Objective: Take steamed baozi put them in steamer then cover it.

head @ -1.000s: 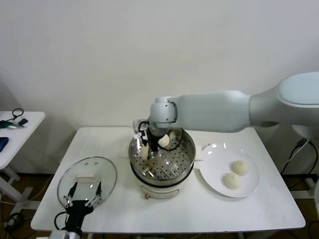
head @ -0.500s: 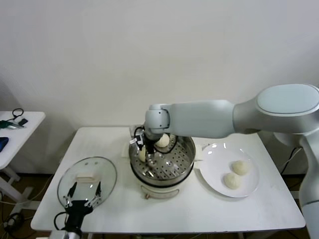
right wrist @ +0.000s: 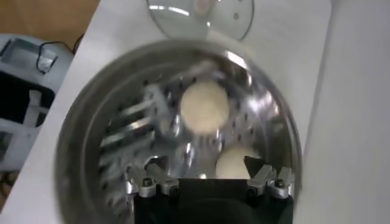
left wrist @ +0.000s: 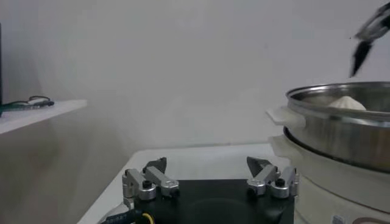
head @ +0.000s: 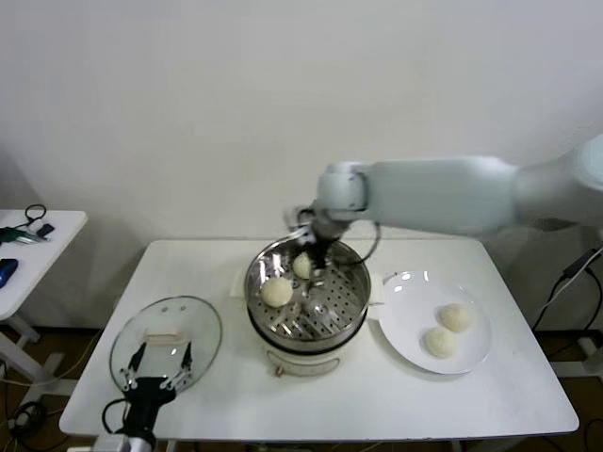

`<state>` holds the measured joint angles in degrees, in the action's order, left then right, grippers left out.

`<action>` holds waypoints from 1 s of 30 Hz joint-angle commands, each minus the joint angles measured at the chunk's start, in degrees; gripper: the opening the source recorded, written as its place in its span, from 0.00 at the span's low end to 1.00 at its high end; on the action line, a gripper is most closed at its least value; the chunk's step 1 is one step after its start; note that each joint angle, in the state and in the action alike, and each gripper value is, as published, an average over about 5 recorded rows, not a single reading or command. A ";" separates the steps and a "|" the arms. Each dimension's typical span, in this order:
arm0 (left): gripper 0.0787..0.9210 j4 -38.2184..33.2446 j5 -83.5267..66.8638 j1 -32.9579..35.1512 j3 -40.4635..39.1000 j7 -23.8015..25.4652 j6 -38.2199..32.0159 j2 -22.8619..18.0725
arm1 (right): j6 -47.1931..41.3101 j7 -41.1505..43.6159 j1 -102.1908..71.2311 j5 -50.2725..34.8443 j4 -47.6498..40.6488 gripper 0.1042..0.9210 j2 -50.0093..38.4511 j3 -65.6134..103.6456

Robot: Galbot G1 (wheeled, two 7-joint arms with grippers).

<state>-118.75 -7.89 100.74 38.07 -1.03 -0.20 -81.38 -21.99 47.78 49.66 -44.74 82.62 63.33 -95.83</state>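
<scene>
The steamer has baozi in it and room (head: 325,306) next to them, so my empty right gripper keeps going to the white plate and closes around the near bun (head: 440,342).
The steel steamer (head: 325,315) stands mid-table with two steamed baozi inside, one (head: 277,291) at its left and one (head: 302,266) at the back. My right gripper (head: 316,252) hovers open and empty just above the back bun; from its wrist the steamer (right wrist: 91,140) lies below with both buns (right wrist: 205,106) (right wrist: 237,161) and the gripper (right wrist: 204,165) above them. Two more baozi (head: 455,317) (head: 438,341) rest on the white plate (head: 405,311). The glass cover (head: 165,339) lies flat at the front left. My left gripper (head: 155,370) (left wrist: 207,164) waits open by the cover's near edge.
A small side table (head: 38,235) with tools on it stands off to the left. The steamer's handle and wall (left wrist: 341,131) rise close on one side of the left gripper. The table's front edge runs just below the plate and cover.
The right gripper has opened and let a baozi go inside the steamer, then lifted and shifted toward the steamer's back right. The left arm has not moved.
</scene>
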 commanded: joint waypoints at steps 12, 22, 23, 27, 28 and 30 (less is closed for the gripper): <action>0.88 -0.37 0.47 0.09 0.07 0.14 0.23 -0.29 | 4.93 4.05 -9.34 24.83 8.26 0.88 -36.62 -3.78; 0.88 -0.46 0.58 0.36 0.26 0.10 0.30 -0.78 | 3.64 2.18 -27.43 30.26 0.22 0.88 -35.06 10.99; 0.88 -0.39 0.58 0.37 0.25 0.09 0.28 -0.79 | 3.57 2.02 -28.18 30.32 -0.43 0.88 -34.64 11.62; 0.88 -0.09 0.65 0.30 0.20 0.08 0.23 -0.85 | 3.13 1.39 -30.34 30.46 -2.26 0.88 -32.87 12.94; 0.88 -0.03 0.71 0.29 0.19 0.09 0.22 -0.86 | 3.01 1.24 -30.79 30.55 -2.51 0.88 -32.44 13.15; 0.88 0.05 0.86 0.26 0.14 0.14 0.18 -0.89 | 2.76 1.05 -31.68 30.68 -2.95 0.88 -31.63 13.62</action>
<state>-118.79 -7.16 100.99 38.27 -0.94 0.05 -82.23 -18.93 49.53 27.46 -17.92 83.26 31.87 -88.17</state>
